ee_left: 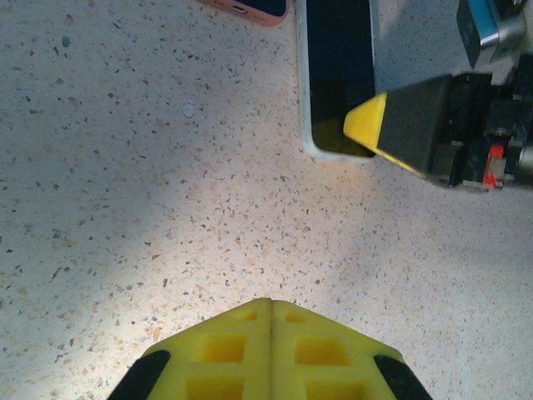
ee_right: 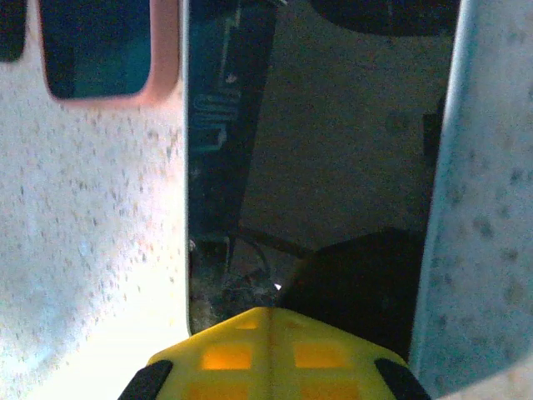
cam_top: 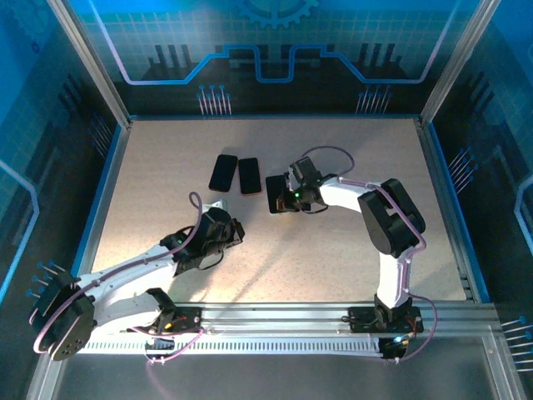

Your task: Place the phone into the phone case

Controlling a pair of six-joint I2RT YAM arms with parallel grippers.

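The phone [cam_top: 273,190] lies parallel to the pink handset [cam_top: 250,177] and its way is open, so my right gripper should keep sliding the phone alongside until their near ends line up.
A dark, glossy phone [cam_top: 275,192] lies flat at mid-table, and a pale rim that looks like the phone case [ee_left: 305,100] runs round it. The screen [ee_right: 333,142] reflects the room. My right gripper [cam_top: 287,201] is shut, its yellow tips [ee_right: 265,312] together on the near end of the phone screen; one yellow fingertip [ee_left: 365,127] rests on the phone [ee_left: 337,67]. My left gripper [cam_top: 232,230] is shut and holds nothing, hovering over bare speckled table [ee_left: 166,192] just short of the phone, its tips [ee_left: 271,303] closed.
Two more handsets lie side by side left of the phone: a black one [cam_top: 223,172] and one with a pink rim [cam_top: 248,175], also seen as the pink rim [ee_right: 166,50] [ee_left: 250,10]. Blue walls and metal posts enclose the table.
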